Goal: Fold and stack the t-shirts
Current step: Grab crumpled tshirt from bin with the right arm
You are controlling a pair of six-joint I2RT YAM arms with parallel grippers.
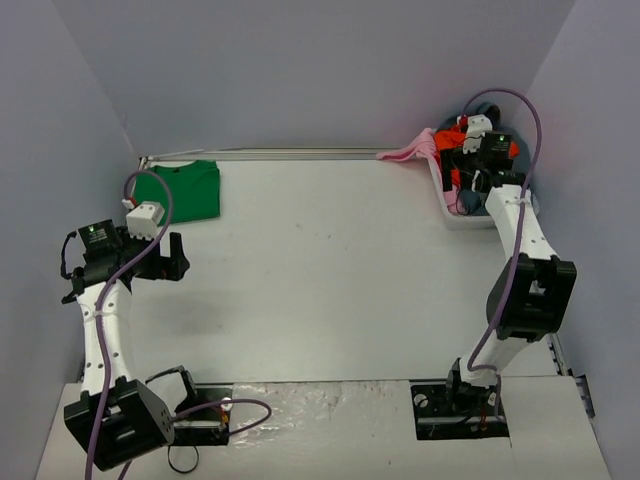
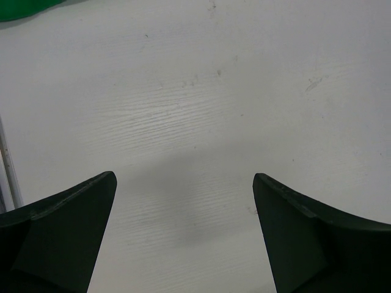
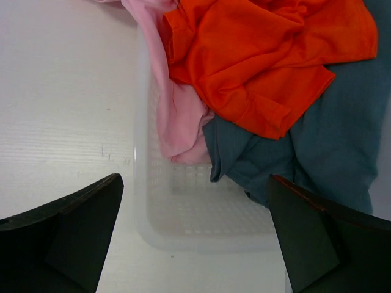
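Observation:
My right gripper should continue to go down, as the orange t-shirt's near edge (image 3: 259, 122) lies free over the grey-blue garment, and it should close when it gets to that edge (image 3: 237, 115).
A green t-shirt (image 1: 183, 189) lies folded flat at the table's far left; a sliver of it shows in the left wrist view (image 2: 24, 8). A bright orange t-shirt (image 3: 263, 55) lies crumpled in a white basket (image 3: 183, 220) at the far right, on top of other cloth; it also shows in the top view (image 1: 462, 150). My left gripper (image 1: 168, 262) is open and empty, just in front of the green shirt, over bare table (image 2: 183, 183). My right gripper (image 3: 195, 201) is open and empty above the basket's near end.
The basket (image 1: 447, 212) also holds a pink garment (image 3: 177, 116) draped over its rim (image 1: 410, 152) and a grey-blue garment (image 3: 317, 159). A metal rail (image 1: 260, 153) runs along the back edge. Grey walls enclose the table on three sides.

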